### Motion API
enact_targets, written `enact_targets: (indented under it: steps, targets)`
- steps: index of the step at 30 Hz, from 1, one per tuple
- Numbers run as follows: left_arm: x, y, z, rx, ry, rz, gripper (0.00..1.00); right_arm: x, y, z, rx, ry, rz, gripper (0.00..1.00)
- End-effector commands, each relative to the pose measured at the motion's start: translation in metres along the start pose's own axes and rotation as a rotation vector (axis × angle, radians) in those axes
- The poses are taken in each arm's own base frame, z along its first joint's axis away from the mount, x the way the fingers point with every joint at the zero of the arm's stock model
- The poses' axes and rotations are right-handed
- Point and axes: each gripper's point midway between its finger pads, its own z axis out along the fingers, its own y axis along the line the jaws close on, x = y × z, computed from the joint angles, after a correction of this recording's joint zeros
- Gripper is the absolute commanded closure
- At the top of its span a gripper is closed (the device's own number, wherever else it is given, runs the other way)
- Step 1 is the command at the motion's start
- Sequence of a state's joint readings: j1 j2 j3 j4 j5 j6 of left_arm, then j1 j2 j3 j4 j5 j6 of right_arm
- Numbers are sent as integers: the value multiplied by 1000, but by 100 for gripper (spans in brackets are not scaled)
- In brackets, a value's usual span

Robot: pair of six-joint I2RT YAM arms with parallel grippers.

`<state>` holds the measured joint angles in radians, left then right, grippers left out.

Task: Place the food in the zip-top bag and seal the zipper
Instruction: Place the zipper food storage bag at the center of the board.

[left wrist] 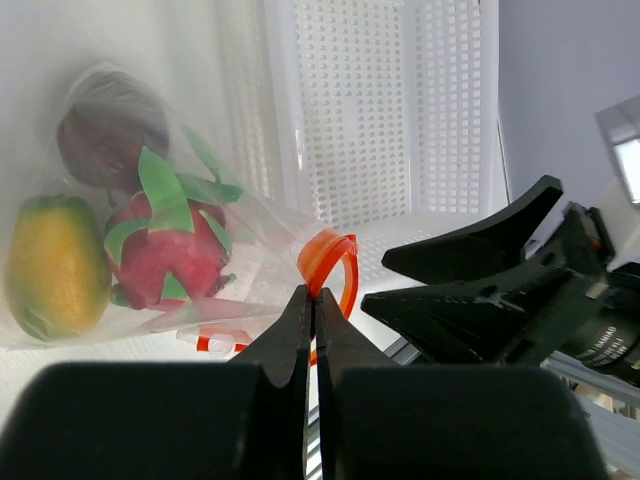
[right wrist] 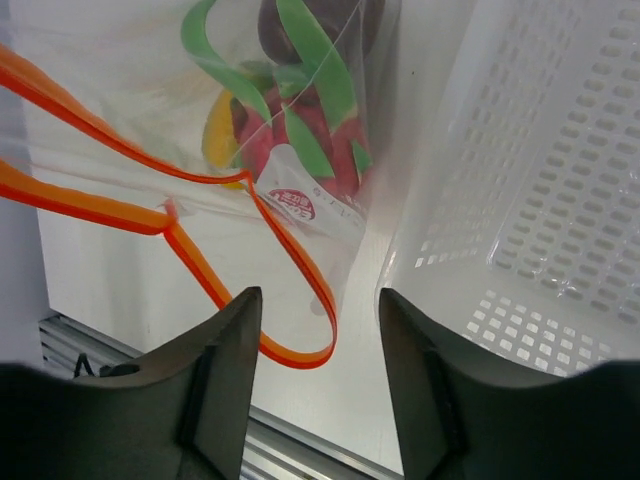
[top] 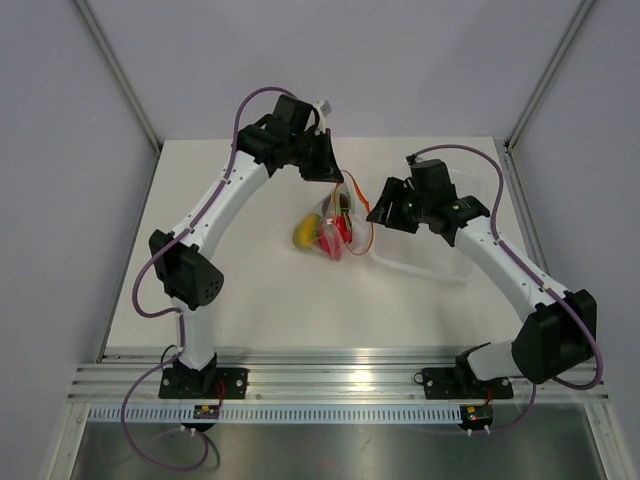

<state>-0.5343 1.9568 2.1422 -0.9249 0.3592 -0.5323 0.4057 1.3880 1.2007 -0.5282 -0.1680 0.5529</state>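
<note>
My left gripper is pinching the zipper loop (left wrist: 328, 258) away from the slider (left wrist: 211, 343). It should open and move round to the slider while my right gripper holds the zipper.
The clear zip-top bag (top: 336, 222) lies mid-table with all three fruits inside: the dark red round one (left wrist: 108, 130), the pink-red leafy one (left wrist: 165, 245) and the yellow-orange oval one (left wrist: 55, 265). Its orange-red zipper strip (right wrist: 205, 265) gapes open in loops. My left gripper (left wrist: 314, 296) is shut on the zipper (left wrist: 328, 258) at one end of the mouth. My right gripper (right wrist: 320, 300) is open, just above the other loop of the zipper, holding nothing. The bag also shows in the right wrist view (right wrist: 300, 120).
A rigid clear perforated tray (top: 450, 235) lies right of the bag, under my right arm; it also shows in the left wrist view (left wrist: 380, 110) and the right wrist view (right wrist: 540, 200). The table's metal front rail (top: 340, 385) runs below.
</note>
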Motion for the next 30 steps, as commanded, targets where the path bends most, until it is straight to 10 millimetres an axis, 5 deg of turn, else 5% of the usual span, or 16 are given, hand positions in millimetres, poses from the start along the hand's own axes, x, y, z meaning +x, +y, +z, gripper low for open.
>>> enact_targets:
  steps: [1, 3, 8, 12, 14, 17, 19, 21, 23, 24, 25, 27, 28, 30]
  targets:
    - [-25, -22, -36, 64, -116, 62, 100, 12, 7, 16, -43, 59, -25, 44]
    - [-27, -21, -37, 58, -123, 69, 100, 11, 4, 25, -25, 65, -24, 59]
    - [-32, -20, -31, 59, -120, 104, 100, -3, 17, 52, -53, 97, -47, 67]
    - [-36, -16, -27, 48, -128, 124, 100, -24, 22, 66, -28, 82, -48, 99]
    - [-41, -10, -25, 36, -136, 151, 96, -33, 17, 75, 2, 65, -23, 100]
    - [-54, 3, -28, 9, -159, 187, 52, -54, 9, 89, 26, 64, 46, 100]
    - [-59, 8, -34, -3, -181, 220, 37, -72, 9, 93, -16, 71, 111, 100]
    - [-64, 9, -49, -35, -232, 307, 36, -75, 0, 105, -16, 104, 149, 100]
    - [-44, 31, -39, -75, -190, 352, 40, -85, -2, 109, -24, 98, 156, 100]
    - [-50, 21, -58, -61, -261, 395, 43, -89, -1, 107, -24, 94, 148, 100]
    - [-24, 47, -41, -98, -194, 402, 46, -89, -3, 109, -19, 100, 138, 100]
    - [-22, 45, -54, -96, -269, 454, 52, -90, -5, 106, -15, 107, 133, 100]
    - [0, 68, -42, -132, -221, 458, 52, -93, -8, 104, -13, 102, 137, 100]
    - [6, 74, -40, -136, -248, 484, 52, -94, -11, 100, -1, 103, 144, 95]
